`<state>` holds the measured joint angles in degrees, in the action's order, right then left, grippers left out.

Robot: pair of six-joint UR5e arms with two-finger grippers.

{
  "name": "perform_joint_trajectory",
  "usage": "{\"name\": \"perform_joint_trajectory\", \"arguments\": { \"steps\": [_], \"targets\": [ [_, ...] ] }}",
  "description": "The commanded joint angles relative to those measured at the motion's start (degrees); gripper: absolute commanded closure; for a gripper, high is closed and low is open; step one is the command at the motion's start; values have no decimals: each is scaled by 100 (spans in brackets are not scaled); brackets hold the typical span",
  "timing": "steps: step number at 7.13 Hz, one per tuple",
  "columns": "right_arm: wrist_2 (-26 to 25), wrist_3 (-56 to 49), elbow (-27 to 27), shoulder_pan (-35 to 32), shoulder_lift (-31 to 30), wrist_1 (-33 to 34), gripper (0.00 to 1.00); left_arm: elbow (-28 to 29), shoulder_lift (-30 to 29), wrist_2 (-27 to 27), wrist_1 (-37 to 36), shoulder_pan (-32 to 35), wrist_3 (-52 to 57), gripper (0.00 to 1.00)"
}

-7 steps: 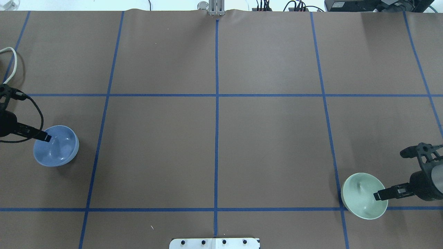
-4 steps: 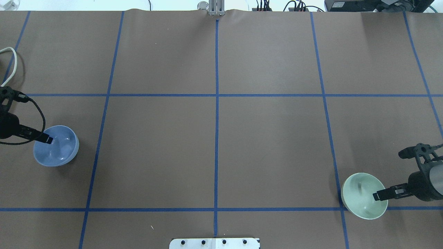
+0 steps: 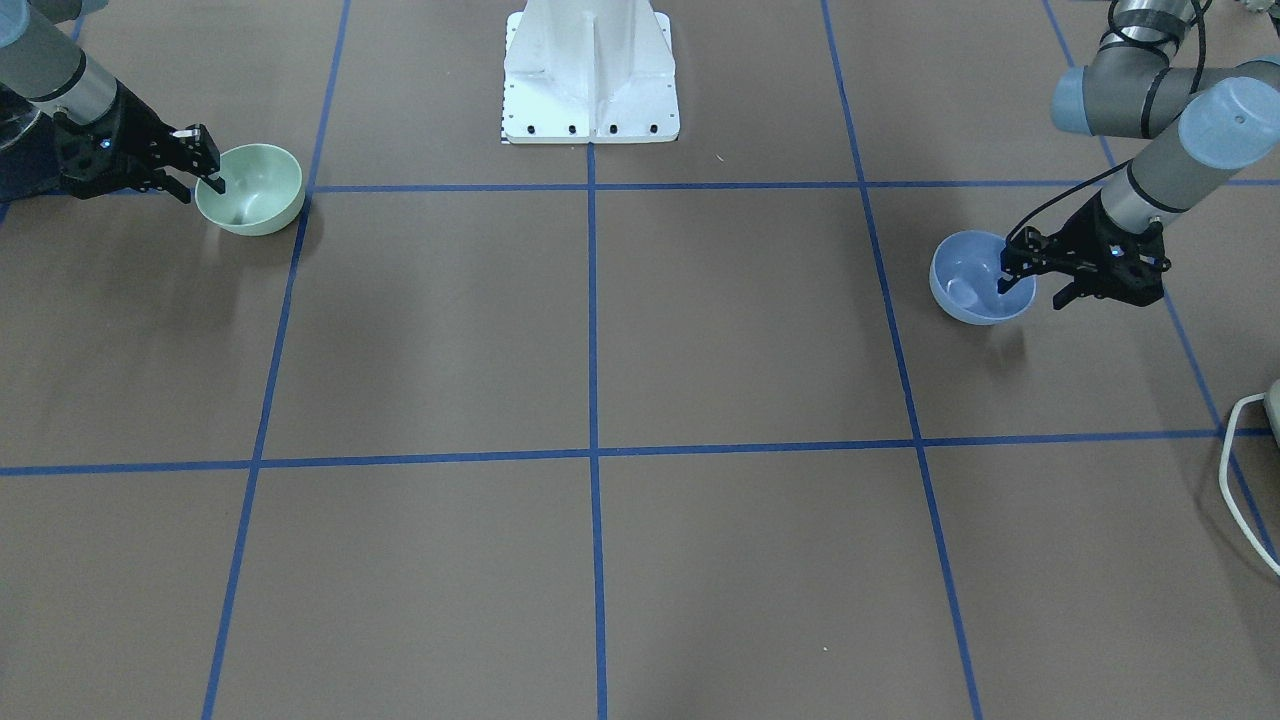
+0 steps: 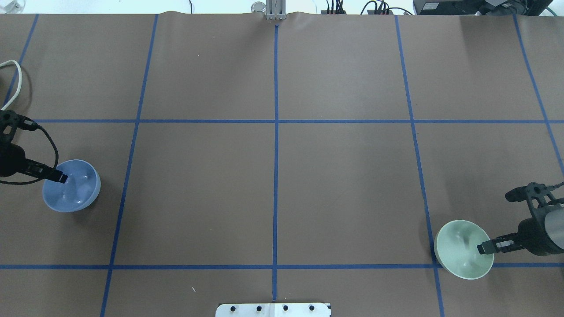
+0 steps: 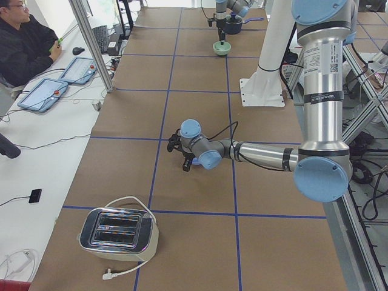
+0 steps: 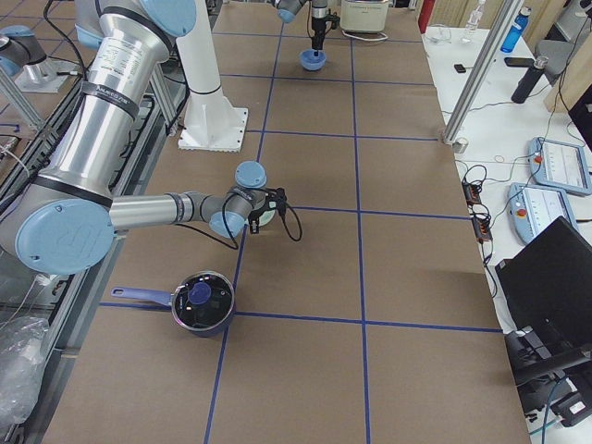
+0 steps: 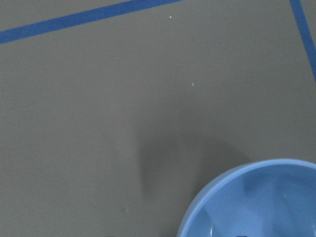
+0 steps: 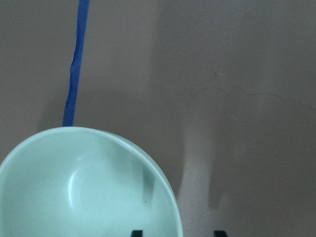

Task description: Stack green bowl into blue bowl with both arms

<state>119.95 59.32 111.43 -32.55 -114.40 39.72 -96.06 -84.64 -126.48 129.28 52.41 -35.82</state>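
The green bowl (image 3: 252, 190) and the blue bowl look equally wide at both mouths (image 3: 974, 270), so the green bowl's rim should stay above the blue bowl's rim when I lower the green bowl into the blue bowl.
The blue bowl (image 4: 71, 185) stands upright at the table's left side and also shows in the front view (image 3: 975, 280) and the left wrist view (image 7: 256, 197). My left gripper (image 3: 1033, 288) is open and straddles its outer rim, one finger inside the bowl and one outside. The green bowl (image 4: 463, 249) stands upright at the near right, also in the front view (image 3: 252, 188) and the right wrist view (image 8: 84, 187). My right gripper (image 3: 200, 188) is open and straddles its outer rim the same way, with both fingertips (image 8: 137, 232) apart from the wall.
The white pedestal (image 3: 590, 70) stands at the middle of the robot's side. A toaster (image 5: 118, 233) with a white cable (image 4: 13, 79) sits beyond the blue bowl. A lidded dark pot (image 6: 202, 301) sits beyond the green bowl. An operator sits at a side desk.
Both grippers have sunk a little lower over the bowl rims. The right one has drawn slightly outward. Neither bowl has moved.
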Motion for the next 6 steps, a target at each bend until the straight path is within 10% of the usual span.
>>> {"name": "perform_joint_trajectory", "arguments": {
  "steps": [1,3,6],
  "targets": [
    [-68,0,-7,-14,40,1,100,9,0,0,0,-73,-22,44],
    [-165,0,19,-32,58,1,100,0,-9,-9,0,-100,-22,100],
    [490,-8,63,-810,329,1,100,-157,-157,-331,-95,-91,4,100]
  ]
}}
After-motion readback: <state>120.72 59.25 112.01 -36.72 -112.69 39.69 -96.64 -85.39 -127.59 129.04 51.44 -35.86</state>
